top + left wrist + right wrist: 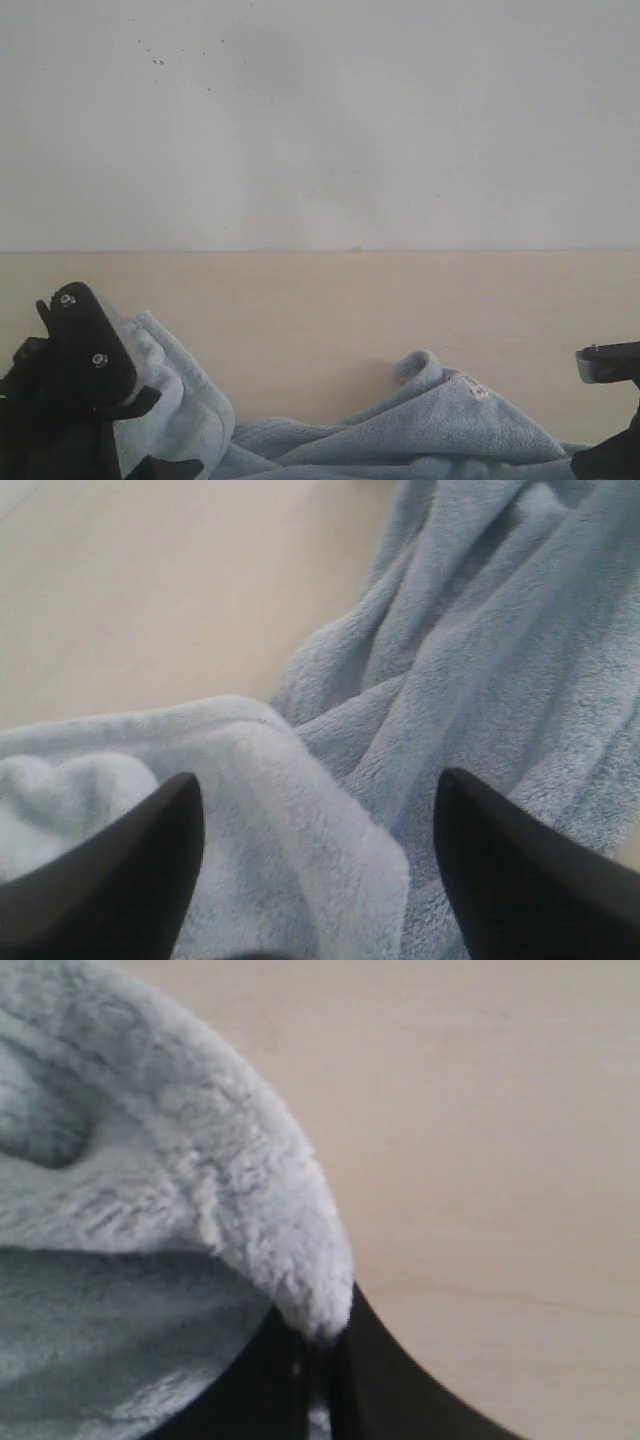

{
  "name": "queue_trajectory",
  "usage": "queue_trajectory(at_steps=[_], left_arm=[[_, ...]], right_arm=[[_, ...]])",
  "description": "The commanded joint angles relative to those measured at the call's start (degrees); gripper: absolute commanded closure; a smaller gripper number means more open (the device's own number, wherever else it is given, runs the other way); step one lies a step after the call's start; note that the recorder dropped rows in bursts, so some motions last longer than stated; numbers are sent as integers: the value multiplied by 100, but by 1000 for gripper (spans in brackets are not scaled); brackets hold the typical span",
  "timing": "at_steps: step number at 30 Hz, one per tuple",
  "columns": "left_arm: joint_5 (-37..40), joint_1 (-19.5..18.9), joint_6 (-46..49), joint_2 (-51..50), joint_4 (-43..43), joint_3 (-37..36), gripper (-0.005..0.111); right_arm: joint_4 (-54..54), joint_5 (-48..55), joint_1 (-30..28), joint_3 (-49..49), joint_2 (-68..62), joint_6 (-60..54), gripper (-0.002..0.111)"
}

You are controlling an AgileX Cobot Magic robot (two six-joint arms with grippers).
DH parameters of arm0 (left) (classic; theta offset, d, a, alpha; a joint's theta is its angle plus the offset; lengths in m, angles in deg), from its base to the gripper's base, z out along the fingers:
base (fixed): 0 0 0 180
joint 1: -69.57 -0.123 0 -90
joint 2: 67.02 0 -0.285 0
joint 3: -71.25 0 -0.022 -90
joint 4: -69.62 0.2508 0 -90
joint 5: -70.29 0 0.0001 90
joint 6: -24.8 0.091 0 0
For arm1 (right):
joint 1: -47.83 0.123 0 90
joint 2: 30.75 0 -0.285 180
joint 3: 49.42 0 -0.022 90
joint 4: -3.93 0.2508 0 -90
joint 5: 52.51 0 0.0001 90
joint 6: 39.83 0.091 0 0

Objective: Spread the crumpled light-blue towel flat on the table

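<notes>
Only my right gripper is holding an edge of the towel and the towel's middle point(340, 446) lies bunched up, so my left gripper should take hold of the towel's raised fold point(186, 400) before both grippers lift the towel.
The light-blue towel point(400, 430) lies crumpled along the near edge of the beige table point(330, 300), with its white label point(473, 385) facing up. In the left wrist view my left gripper point(320, 815) stands open over a raised fold of the towel point(300, 850), and each dark finger point(140, 880) is clear of the cloth. My right gripper point(318, 1345) is shut on a fluffy edge of the towel point(200, 1160), which bulges out above the closed fingers. The fingertips of my left gripper show in the exterior view.
My black left arm point(70, 390) sits at the near left, in front of part of the towel. My right arm point(610, 365) shows at the right edge. Bare tabletop runs back to the white speckled wall point(320, 120).
</notes>
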Motion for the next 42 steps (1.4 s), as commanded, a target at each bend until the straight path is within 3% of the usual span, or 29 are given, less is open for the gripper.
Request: queue_trajectory(at_steps=[1, 7, 20, 24, 28, 31, 36, 42], left_arm=[[-138, 5, 263, -308, 7, 21, 43], [161, 219, 1281, -991, 1183, 21, 43], [490, 219, 1283, -1578, 1373, 137, 45], [849, 219, 906, -1578, 1371, 328, 69], [1100, 219, 642, -1578, 1371, 428, 103], [1177, 219, 584, -1424, 1371, 516, 103], [1873, 203, -906, -488, 1428, 892, 103], [2968, 203, -2623, 1171, 2358, 698, 103]], right_arm=[[1044, -544, -3, 129, 64, -861, 108], [1402, -559, -3, 129, 64, -1102, 108], [1719, -558, -3, 129, 64, -1105, 108], [1719, -568, -3, 129, 64, -1105, 108], [1719, -568, -3, 129, 64, -1105, 108], [1707, -617, -3, 129, 77, -1162, 108], [1737, -1015, -3, 129, 501, -1164, 108], [2506, -1620, -3, 129, 1700, -1248, 108]])
